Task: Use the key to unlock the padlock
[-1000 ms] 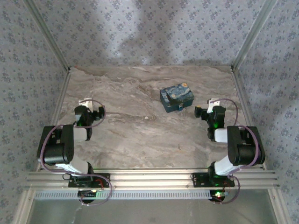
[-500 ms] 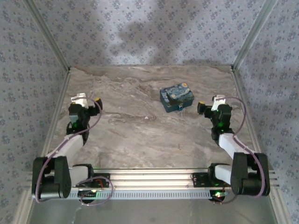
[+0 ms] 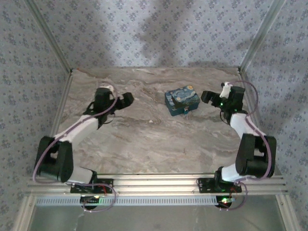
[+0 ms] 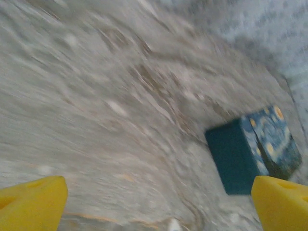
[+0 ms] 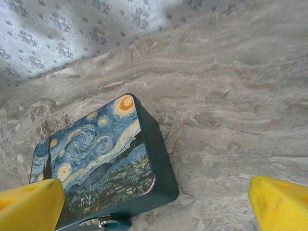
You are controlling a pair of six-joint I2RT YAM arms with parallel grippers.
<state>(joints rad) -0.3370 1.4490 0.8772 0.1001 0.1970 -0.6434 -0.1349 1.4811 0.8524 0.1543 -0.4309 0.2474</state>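
Observation:
I can see the box [image 3: 182, 99] slanted and far from my left gripper, so both grippers should first take its ends [image 3: 169, 103], shift it toward the middle and turn it.
The blue starry-night box [image 3: 182, 101] lies right of the table's middle. The tiny teal padlock [image 5: 109, 225] hangs at its front latch, cut by the bottom edge of the right wrist view, and is a small speck [image 3: 186, 112] from above. My left gripper [image 3: 126, 99] hovers open well left of the box [image 4: 252, 149], with nothing between its yellow fingertips [image 4: 31, 204]. My right gripper [image 3: 207, 96] is open just right of the box [image 5: 96, 159], its fingertips [image 5: 279, 204] spread wide. I cannot pick out the key for certain.
A small dark speck [image 3: 185, 152] and a pale speck [image 3: 153, 121] lie on the marble table [image 3: 144, 139]; both are too small to identify. Patterned walls and metal posts [image 3: 252, 43] enclose the table on three sides.
Both arms have unfolded and reached forward. The left gripper moved up and right toward the box; the right gripper moved back to the box's right side. Both stayed open.

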